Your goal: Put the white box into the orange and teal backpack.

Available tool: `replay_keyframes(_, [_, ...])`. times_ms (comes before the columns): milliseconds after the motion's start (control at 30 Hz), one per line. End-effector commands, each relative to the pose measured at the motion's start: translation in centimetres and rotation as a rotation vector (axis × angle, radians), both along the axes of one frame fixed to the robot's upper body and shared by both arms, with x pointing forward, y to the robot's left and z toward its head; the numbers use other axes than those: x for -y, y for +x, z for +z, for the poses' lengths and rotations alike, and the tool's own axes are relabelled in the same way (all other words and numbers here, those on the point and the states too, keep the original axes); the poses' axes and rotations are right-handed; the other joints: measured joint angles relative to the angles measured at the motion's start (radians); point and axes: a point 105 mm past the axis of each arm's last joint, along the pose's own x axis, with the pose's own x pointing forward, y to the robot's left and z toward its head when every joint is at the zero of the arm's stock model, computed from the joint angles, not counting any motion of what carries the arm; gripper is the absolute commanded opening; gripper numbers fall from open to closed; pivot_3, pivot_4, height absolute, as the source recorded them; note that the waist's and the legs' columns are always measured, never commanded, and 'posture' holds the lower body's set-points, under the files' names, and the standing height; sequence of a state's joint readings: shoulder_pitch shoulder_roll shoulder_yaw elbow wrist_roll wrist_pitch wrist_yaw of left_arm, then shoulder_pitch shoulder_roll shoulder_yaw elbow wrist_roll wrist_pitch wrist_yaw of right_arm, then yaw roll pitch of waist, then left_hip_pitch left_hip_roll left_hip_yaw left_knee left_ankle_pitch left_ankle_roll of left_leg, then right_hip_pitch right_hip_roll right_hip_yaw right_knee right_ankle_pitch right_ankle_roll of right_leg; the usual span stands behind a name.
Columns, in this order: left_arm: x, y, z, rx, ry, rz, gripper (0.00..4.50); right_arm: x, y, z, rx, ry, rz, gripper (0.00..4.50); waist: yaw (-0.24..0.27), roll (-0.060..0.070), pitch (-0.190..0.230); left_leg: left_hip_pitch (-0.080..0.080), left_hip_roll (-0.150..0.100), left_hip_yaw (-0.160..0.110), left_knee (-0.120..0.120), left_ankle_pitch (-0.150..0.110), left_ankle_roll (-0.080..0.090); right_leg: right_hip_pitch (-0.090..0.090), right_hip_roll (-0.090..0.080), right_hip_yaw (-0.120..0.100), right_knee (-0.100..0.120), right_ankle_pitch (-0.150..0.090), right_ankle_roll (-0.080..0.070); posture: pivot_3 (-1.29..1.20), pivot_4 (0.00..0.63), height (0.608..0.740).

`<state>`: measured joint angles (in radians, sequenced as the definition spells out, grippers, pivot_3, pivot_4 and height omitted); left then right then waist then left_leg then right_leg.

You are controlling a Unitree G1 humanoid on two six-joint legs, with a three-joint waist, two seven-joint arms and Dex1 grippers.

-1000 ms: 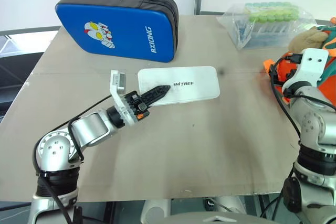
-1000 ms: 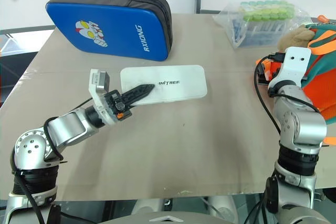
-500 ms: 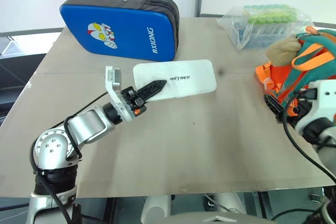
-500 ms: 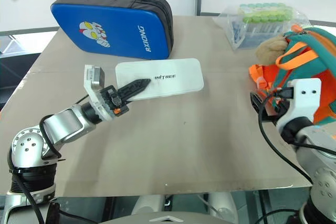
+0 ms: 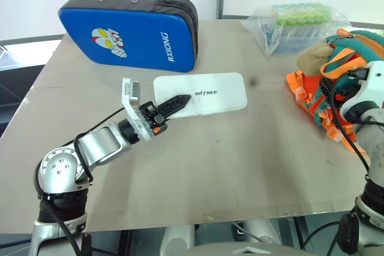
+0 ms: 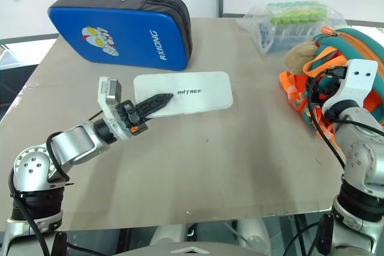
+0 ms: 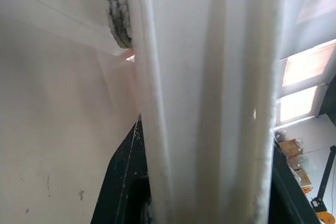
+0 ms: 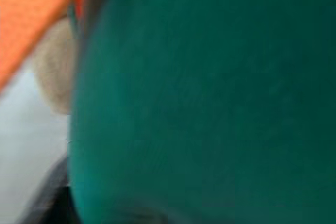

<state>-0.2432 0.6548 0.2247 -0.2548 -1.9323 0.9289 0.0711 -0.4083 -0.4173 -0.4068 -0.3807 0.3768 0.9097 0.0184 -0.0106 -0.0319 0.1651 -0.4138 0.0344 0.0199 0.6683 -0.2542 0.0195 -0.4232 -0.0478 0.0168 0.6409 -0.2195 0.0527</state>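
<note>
My right gripper should pull the backpack [image 5: 315, 97] to mid-table [image 5: 255, 94], because the backpack is at the table's edge, far from the white box in my left gripper.
The white box [image 5: 207, 93] is held level above mid-table, its dark lettering facing up. My left gripper [image 5: 177, 102] reaches level over the box's left end and is shut on that edge. Up close in the left wrist view, the box's rim [image 7: 210, 98] runs edge-on past a black finger [image 7: 126, 182]. The orange and teal backpack [image 5: 315, 85] sits at the table's right edge with a tan plush toy [image 5: 312, 58] on it. My right gripper [image 6: 327, 88] is pressed into the backpack's side, mostly hidden behind its white wrist. Teal fabric [image 8: 210, 103] sits right against the right wrist camera.
A blue padded case [image 5: 129, 28] with a cartoon figure stands at the back left, just behind the white box. A clear bag of green-capped tubes [image 5: 300, 25] lies at the back right, behind the backpack. The tan table [image 5: 240, 166] spreads bare toward its front edge.
The camera has shifted. My right hand has moved away from me, back against the backpack's side. The left gripper and the white box have stayed in place.
</note>
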Motion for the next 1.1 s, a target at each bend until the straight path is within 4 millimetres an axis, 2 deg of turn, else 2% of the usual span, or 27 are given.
replay_keyframes(33, [-0.4, -0.7, 1.8, 0.085, -0.017, 0.017, 0.90, -0.2, 0.7, 2.0, 0.113, -0.093, 0.020, 2.09, 0.001, 0.000, 0.000, 0.000, 0.000, 0.000, 0.000, 0.000, 0.000, 0.000, 0.000, 0.000, 0.000, 0.000, 0.000, 0.00, 0.150, 0.740])
replay_keyframes(67, [-0.5, -0.7, 1.9, 0.092, -0.019, 0.033, 0.90, -0.5, 0.8, 2.4, 0.138, -0.108, 0.054, 1.40, 0.000, 0.000, 0.000, 0.000, 0.000, 0.000, 0.000, 0.000, 0.000, 0.000, 0.000, 0.000, 0.000, 0.000, 0.000, 0.00, 0.150, 0.740])
replay_keyframes(133, [-0.7, -0.6, 2.1, 0.111, -0.028, 0.068, 0.90, -1.4, 1.1, 2.9, 0.169, -0.149, 0.138, 0.61, 0.000, 0.000, 0.000, 0.000, 0.000, 0.001, 0.000, 0.000, 0.000, 0.000, 0.000, 0.000, -0.001, 0.000, 0.000, 0.00, 0.150, 0.740])
replay_keyframes(167, [-0.8, -0.4, 2.2, 0.121, -0.030, 0.085, 0.90, -2.0, 1.2, 3.1, 0.180, -0.169, 0.189, 0.07, 0.000, 0.001, 0.000, 0.000, 0.000, 0.001, 0.000, 0.000, 0.000, 0.000, 0.000, 0.001, -0.001, 0.000, 0.000, 0.00, 0.150, 0.740])
replay_keyframes(300, [-2.1, 0.9, 3.6, 0.200, -0.053, 0.218, 0.90, -7.6, 0.4, 5.5, 0.282, -0.128, 0.607, 0.03, -0.004, 0.001, 0.001, 0.001, 0.000, 0.001, 0.000, 0.000, 0.000, 0.000, 0.000, 0.001, 0.000, 0.000, 0.000, 0.00, 0.150, 0.740])
replay_keyframes(367, [-3.3, 1.8, 4.9, 0.247, -0.073, 0.302, 0.90, -11.4, -1.4, 7.5, 0.349, -0.067, 0.893, 0.03, -0.005, 0.001, 0.001, 0.001, 0.001, 0.001, 0.000, 0.000, 0.000, 0.000, 0.002, 0.001, 0.001, 0.000, 0.000, 0.00, 0.150, 0.740])
replay_keyframes(433, [-4.1, 2.3, 5.8, 0.275, -0.079, 0.350, 0.90, -13.3, -3.0, 8.7, 0.381, -0.014, 1.070, 0.03, -0.005, 0.002, 0.002, 0.001, 0.003, 0.000, 0.000, 0.000, 0.000, 0.000, 0.003, 0.000, 0.001, 0.001, -0.001, 0.00, 0.150, 0.740])
replay_keyframes(467, [-4.8, 2.5, 6.8, 0.363, -0.067, 0.419, 0.90, -14.0, -3.5, 9.2, 0.380, 0.014, 1.138, 0.03, -0.004, 0.002, 0.002, 0.001, 0.003, -0.001, 0.000, 0.000, 0.000, 0.000, 0.004, 0.000, 0.001, 0.001, -0.001, 0.00, 0.150, 0.740])
replay_keyframes(567, [-6.0, 2.4, 7.7, 0.477, 0.044, 0.415, 0.90, -16.3, -7.0, 9.4, 0.336, 0.033, 1.428, 0.03, -0.003, 0.002, 0.002, 0.000, 0.003, -0.001, -0.001, 0.000, 0.000, 0.000, 0.004, 0.000, 0.000, 0.001, -0.001, 0.00, 0.150, 0.740])
replay_keyframes(633, [-6.5, 1.7, 8.2, 0.496, 0.029, 0.359, 0.90, -16.8, -8.3, 9.2, 0.298, 0.031, 1.525, 0.03, -0.001, 0.002, 0.002, -0.001, 0.003, -0.001, -0.002, 0.000, 0.000, -0.001, 0.004, -0.001, -0.001, 0.001, -0.001, 0.00, 0.150, 0.740])
replay_keyframes(700, [-7.0, 0.9, 9.1, 0.560, 0.053, 0.336, 0.90, -16.8, -8.0, 8.6, 0.264, -0.003, 1.512, 0.03, 0.000, 0.002, 0.003, -0.002, 0.004, -0.001, -0.002, 0.000, 0.000, -0.001, 0.003, -0.002, -0.003, 0.001, -0.001, 0.00, 0.150, 0.740])
replay_keyframes(900, [-7.2, -2.7, 10.6, 0.687, 0.166, 0.140, 0.90, -16.3, -7.0, 3.9, 0.080, -0.132, 1.518, 0.03, 0.003, 0.002, 0.003, -0.003, 0.002, 0.001, -0.001, 0.000, 0.000, -0.001, 0.001, -0.002, -0.005, 0.001, 0.000, 0.00, 0.150, 0.740])
replay_keyframes(1100, [-6.8, -5.4, 11.2, 0.729, 0.224, -0.021, 0.90, -15.9, -5.9, 4.3, 0.100, -0.100, 1.510, 0.03, 0.000, 0.002, 0.004, 0.000, 0.002, 0.001, 0.000, 0.000, 0.000, 0.000, 0.001, -0.002, -0.002, -0.002, -0.004, 0.00, 0.150, 0.740])
